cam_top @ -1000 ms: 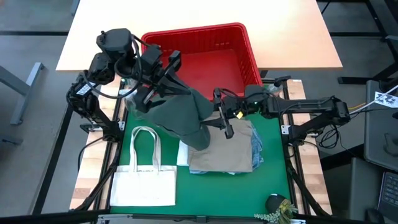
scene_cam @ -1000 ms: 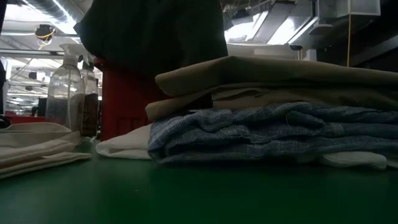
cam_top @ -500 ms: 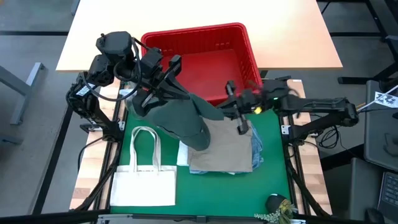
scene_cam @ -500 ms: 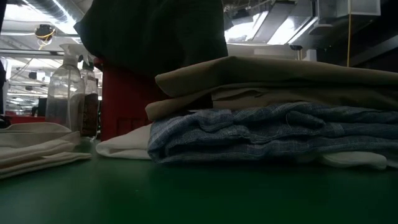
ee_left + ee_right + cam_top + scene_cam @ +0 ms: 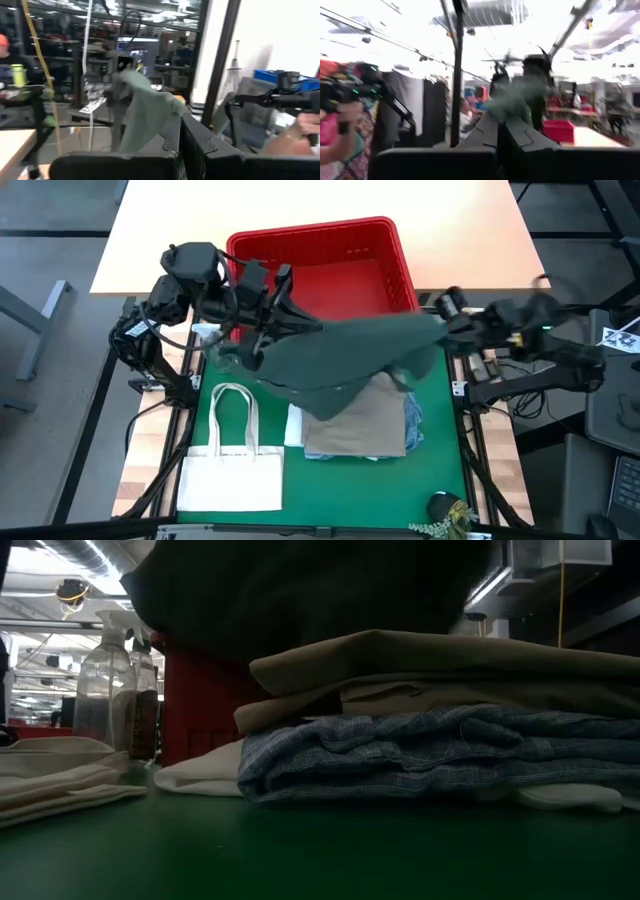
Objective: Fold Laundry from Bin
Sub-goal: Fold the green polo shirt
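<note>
I should swing the dark green garment toward the mat's near edge with both my grippers before I lay it open, because it sags in folds above the beige piece.
A dark green garment of the laundry stretches above the green mat between my two grippers. My left gripper is shut on its left end, and my right gripper is shut on its right end, near the mat's right edge. Below it lies a folded stack: a beige piece on top of a blue striped piece, with a white piece underneath. In the low view the green cloth hangs over this stack. The red bin stands behind on the far table. My left gripper pinches the garment's left end between its two shut fingers; the cloth rises out from between them, bunched. That end is held up off the mat. My right gripper pinches the garment's right end between its shut fingers. The cloth runs from there toward the left gripper, drawn out and sagging in the middle over the stack.
A flat white tote bag with handles lies at the mat's near left. Spray bottles stand at the left in the low view. A small dark object with greenery sits at the near right corner. A person's hand shows beyond the table.
My right gripper has shut on the green garment's free end over the stack and pulled it toward the table's right edge. The garment, which hung bunched from the left gripper, is now spread out wide between both grippers. Its left end has stayed in place.
</note>
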Action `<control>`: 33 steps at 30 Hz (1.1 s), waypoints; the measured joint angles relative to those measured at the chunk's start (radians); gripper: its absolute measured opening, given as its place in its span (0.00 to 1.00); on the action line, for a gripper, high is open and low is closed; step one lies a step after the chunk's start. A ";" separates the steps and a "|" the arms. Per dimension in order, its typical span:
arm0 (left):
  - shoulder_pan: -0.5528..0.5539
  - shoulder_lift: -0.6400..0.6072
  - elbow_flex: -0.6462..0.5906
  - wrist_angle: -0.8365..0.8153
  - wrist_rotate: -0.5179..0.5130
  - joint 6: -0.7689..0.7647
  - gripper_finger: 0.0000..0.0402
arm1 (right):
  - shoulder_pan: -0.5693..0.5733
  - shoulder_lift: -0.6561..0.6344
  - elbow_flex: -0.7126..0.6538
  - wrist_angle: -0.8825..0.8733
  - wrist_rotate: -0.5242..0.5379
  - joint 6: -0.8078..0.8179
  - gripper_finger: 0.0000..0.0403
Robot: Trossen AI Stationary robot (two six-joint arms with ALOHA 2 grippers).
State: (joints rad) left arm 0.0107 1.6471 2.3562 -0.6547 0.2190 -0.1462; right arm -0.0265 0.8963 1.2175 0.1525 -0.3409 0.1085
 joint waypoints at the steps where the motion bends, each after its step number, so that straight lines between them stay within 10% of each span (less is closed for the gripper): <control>1: -0.001 0.003 0.000 0.002 -0.017 0.000 0.00 | 0.000 -0.020 0.000 -0.001 -0.014 0.007 0.01; 20: -0.231 0.049 -0.001 0.287 -0.123 0.018 0.00 | 0.004 -0.017 0.000 0.148 -0.295 0.364 0.00; 33: -0.426 0.050 -0.002 0.373 -0.397 0.142 0.00 | 0.278 0.099 0.107 0.162 -0.284 0.340 0.00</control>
State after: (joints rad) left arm -0.4156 1.6966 2.3543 -0.2814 -0.1780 -0.0044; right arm 0.2518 0.9955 1.3243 0.3147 -0.6247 0.4481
